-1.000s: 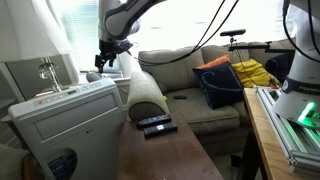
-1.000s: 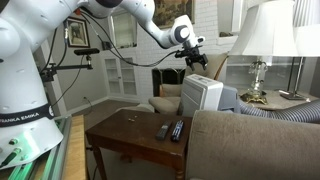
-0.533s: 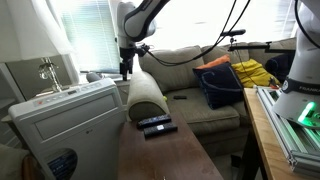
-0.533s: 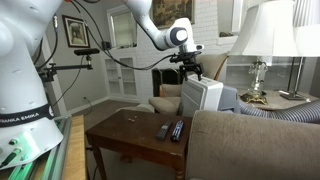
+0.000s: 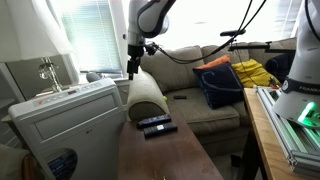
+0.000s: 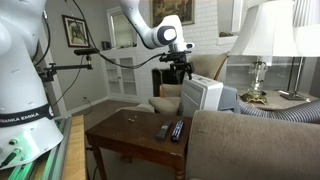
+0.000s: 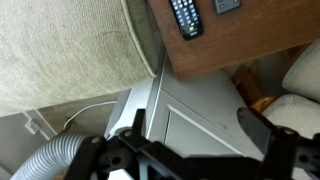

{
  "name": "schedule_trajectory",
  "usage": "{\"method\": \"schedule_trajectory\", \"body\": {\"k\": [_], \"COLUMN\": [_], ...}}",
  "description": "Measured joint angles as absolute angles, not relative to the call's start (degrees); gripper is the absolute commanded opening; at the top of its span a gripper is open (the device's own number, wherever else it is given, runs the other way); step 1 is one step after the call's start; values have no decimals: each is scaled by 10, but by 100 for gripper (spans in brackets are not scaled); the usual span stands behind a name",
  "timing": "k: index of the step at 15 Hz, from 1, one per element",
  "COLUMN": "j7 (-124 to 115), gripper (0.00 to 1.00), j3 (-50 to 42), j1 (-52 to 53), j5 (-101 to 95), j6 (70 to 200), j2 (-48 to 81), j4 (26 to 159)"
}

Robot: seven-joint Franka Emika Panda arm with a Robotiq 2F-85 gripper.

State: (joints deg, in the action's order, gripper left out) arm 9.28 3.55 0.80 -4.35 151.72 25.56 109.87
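Observation:
Next, I swing back and go down over the remote farther from the sofa arm, since my open gripper hangs over the air conditioner (image 6: 204,92), beyond the table's edge.
My gripper (image 5: 133,68) hangs in the air, open and empty, above the white portable air conditioner (image 5: 65,120) and beside the beige sofa arm (image 5: 146,94). In an exterior view the gripper (image 6: 176,72) is just over the unit's top (image 6: 203,94). The wrist view looks straight down: the gripper (image 7: 190,130) has dark fingers (image 7: 256,124) spread wide over the air conditioner (image 7: 190,105), with the sofa arm (image 7: 70,50) alongside. Two black remotes (image 5: 155,125) lie on the brown wooden table (image 5: 165,158); both remotes show at the wrist view's top edge.
A grey ribbed hose (image 7: 48,160) leaves the air conditioner. A lamp (image 6: 262,40) stands behind the unit. A dark blue cushion (image 5: 219,85) and yellow cloth (image 5: 252,72) lie on the sofa. The robot's base with green lights (image 5: 300,115) stands nearby.
The arm has swung from above the back of the air conditioner toward the sofa arm and the table. The jaws have stayed open and empty throughout.

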Motion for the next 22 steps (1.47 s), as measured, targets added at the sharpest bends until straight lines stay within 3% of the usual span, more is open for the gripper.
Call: {"method": "schedule_trajectory", "body": {"k": [11,22], "j7": [99,225], "gripper": [100,100], "j3": [42,16], "j1": [9,-25], "j5": [-45,-85], "j6": [1521,1521], "j2": [233,233], "j4": [1120,1285]}}
